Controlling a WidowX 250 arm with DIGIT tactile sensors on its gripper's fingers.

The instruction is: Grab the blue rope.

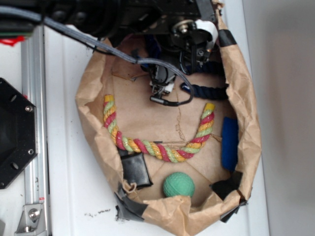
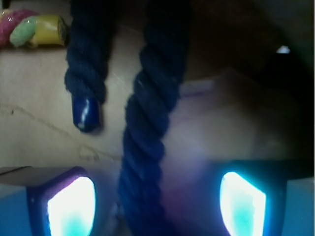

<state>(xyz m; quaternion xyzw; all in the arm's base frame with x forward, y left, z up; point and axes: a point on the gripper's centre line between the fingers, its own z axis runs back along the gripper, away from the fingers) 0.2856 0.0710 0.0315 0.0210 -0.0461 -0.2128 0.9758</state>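
My gripper will draw the blue rope [image 1: 207, 92] along as a bent loop when it pulls, because the rope's taped end [image 2: 86, 114] lies next to the part of the rope between my fingers.
The blue rope [image 1: 209, 91] is a dark navy twisted rope lying at the back of the brown paper basin [image 1: 246, 113], mostly hidden under my arm in the exterior view. In the wrist view the blue rope [image 2: 152, 98] runs down between my two lit fingertips, and its taped end [image 2: 87, 114] rests on the paper to the left. My gripper [image 2: 156, 206] is open, one pad on each side of the rope with gaps showing. From outside, the gripper [image 1: 197, 54] hangs over the rope at the basin's back.
A red-yellow-green rope [image 1: 157, 148] curves across the basin's middle; its end [image 2: 34, 29] shows top left at the wrist. A green ball [image 1: 178, 185], a black block [image 1: 135, 169] and a bright blue sponge [image 1: 229, 142] lie nearer the front.
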